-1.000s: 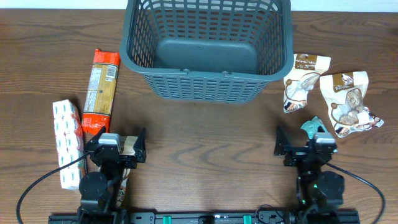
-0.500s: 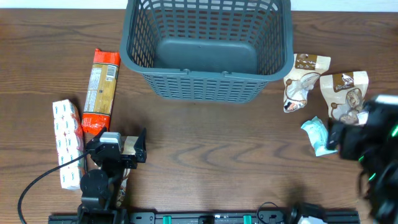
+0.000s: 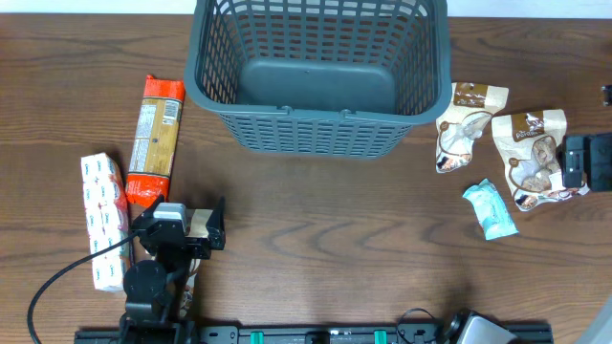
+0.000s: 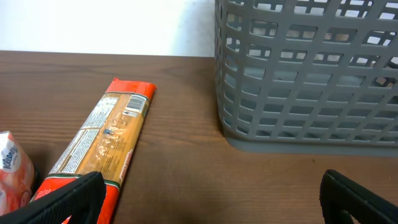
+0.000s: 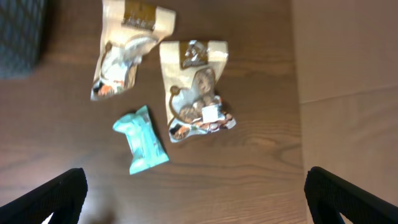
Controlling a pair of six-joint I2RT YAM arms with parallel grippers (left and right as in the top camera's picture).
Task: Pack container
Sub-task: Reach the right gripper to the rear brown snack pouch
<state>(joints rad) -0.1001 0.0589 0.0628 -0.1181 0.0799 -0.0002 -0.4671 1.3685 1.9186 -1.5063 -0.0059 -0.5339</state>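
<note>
My right gripper should keep going down over the snack bag (image 3: pixel 532 158) nearest the table's edge until the fingers straddle its middle (image 5: pixel 196 91). The fingers line up with the narrow way of the snack bag.
The dark grey slatted container (image 3: pixel 316 129) stands at the back middle with nothing inside; it also shows in the left wrist view (image 4: pixel 311 81). My left gripper (image 3: pixel 187 229) is open and empty, low at the table's front left, just right of the orange packet (image 3: pixel 156 134). My right gripper (image 3: pixel 585 162) is raised high at the right edge. In its wrist view it is open (image 5: pixel 196 196) and empty, above two beige snack bags (image 5: pixel 127 46) (image 5: pixel 198 87) and a teal packet (image 5: pixel 142 140).
A white and red packet (image 3: pixel 103 220) lies at the far left. The orange packet (image 4: pixel 102 140) reaches under my left finger in the left wrist view. The table's right edge (image 5: pixel 295 93) runs just right of the snack bags.
My right arm has lifted from its front rest place and swung out to the right edge, high above the snack bags. The left arm and all packets have stayed put.
</note>
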